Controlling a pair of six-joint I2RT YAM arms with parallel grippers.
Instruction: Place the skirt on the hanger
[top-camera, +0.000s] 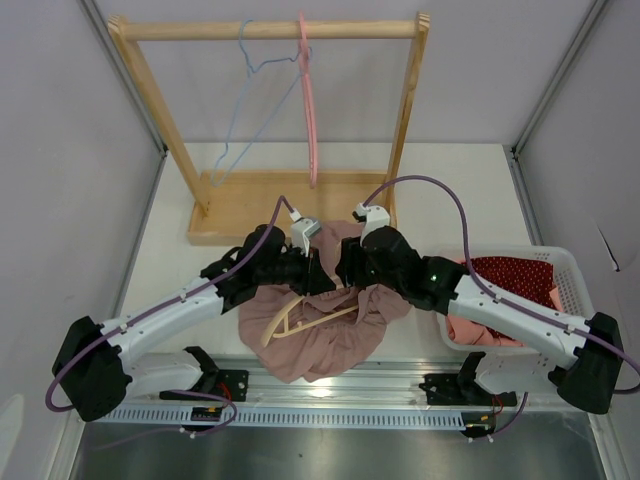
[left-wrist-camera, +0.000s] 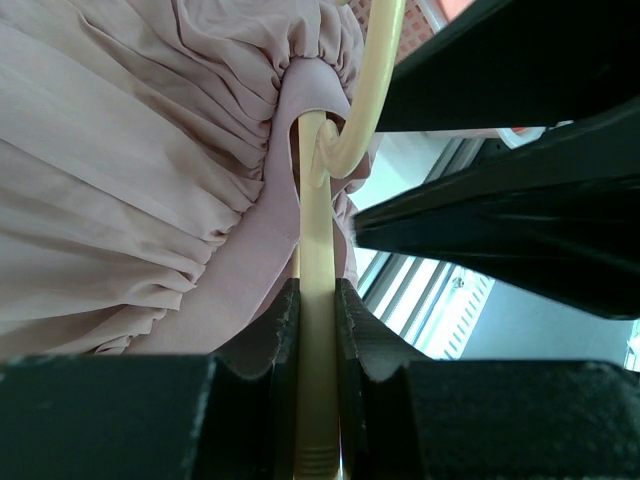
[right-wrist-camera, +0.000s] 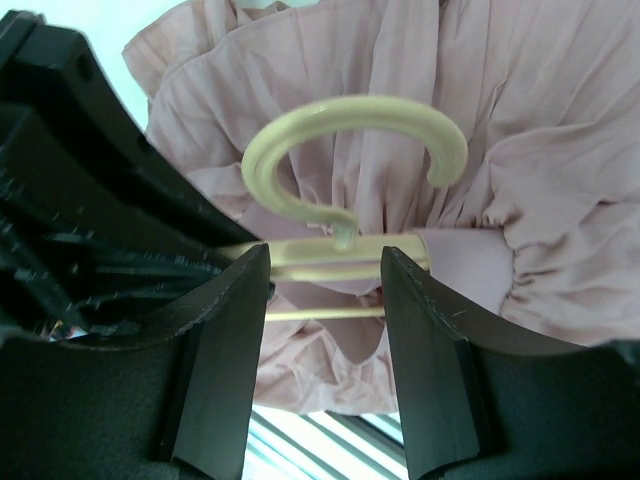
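Observation:
I should first take the hook's base (right-wrist-camera: 344, 232) with my right gripper, because the hanger's near end (top-camera: 273, 331) is outside the skirt's waistband. My left gripper should then leave the hanger's bar to cover that end of the hanger.
A dusty-pink skirt (top-camera: 330, 335) hangs bunched between my two arms over the table's near edge, with a cream plastic hanger (top-camera: 300, 322) in its folds. My left gripper (left-wrist-camera: 318, 290) is shut on the hanger's bar (left-wrist-camera: 316, 240), just below the hook (left-wrist-camera: 365, 110); the skirt's gathered waistband (left-wrist-camera: 300, 90) wraps that bar. My right gripper (right-wrist-camera: 325, 262) is open, its fingers (right-wrist-camera: 230, 340) standing either side of the hook (right-wrist-camera: 350, 140)'s stem (right-wrist-camera: 325, 250) without touching it. From above, the left gripper (top-camera: 320, 272) and the right gripper (top-camera: 348, 268) sit close together.
A wooden rack (top-camera: 270, 30) stands at the back with a pink hanger (top-camera: 308, 100) and a pale blue wire hanger (top-camera: 250, 90) on its rail. A white basket (top-camera: 560, 262) at the right holds a red patterned garment (top-camera: 515, 275).

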